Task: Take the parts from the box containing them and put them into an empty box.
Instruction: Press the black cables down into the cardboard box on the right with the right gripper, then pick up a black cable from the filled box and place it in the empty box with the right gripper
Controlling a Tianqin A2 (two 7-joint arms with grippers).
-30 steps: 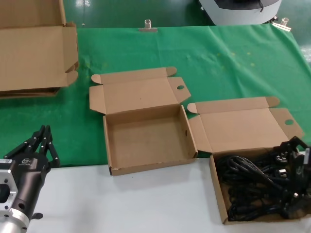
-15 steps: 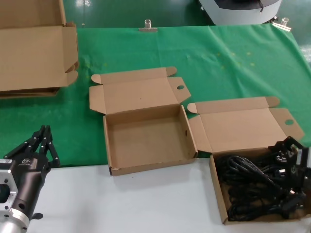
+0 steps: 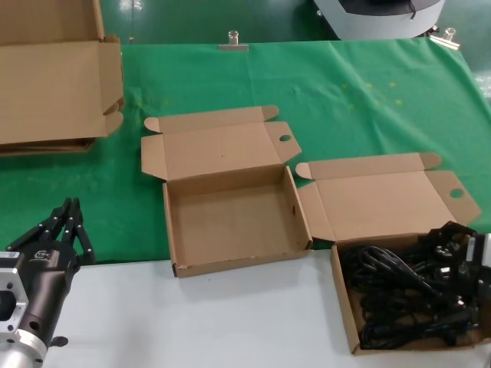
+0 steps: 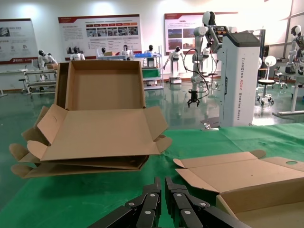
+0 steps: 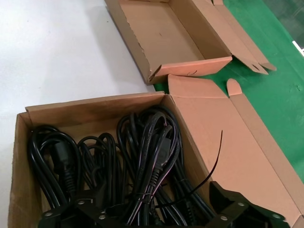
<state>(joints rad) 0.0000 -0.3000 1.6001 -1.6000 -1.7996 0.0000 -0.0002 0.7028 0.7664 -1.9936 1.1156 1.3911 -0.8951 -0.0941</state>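
Note:
The coiled cord is held tight by a thin tie, so it will stay in a bundle and come away from the other cords when I lift it.
Several black power cords, the parts, lie coiled in the open cardboard box containing them at the near right. My right gripper hangs over that box's far right side. In the right wrist view it is open, its fingers spread wide over the cord bundle, holding nothing. The empty box lies open in the middle, to the left of the full one, and shows in both wrist views. My left gripper is parked at the near left, shut and empty.
Large open cardboard boxes are stacked at the far left on the green cloth. A metal clip sits at the table's far edge. White tabletop runs along the front. Both boxes' lids lie folded back.
My right gripper has shifted slightly to the left and lower over the cords. The left arm and both boxes have not moved.

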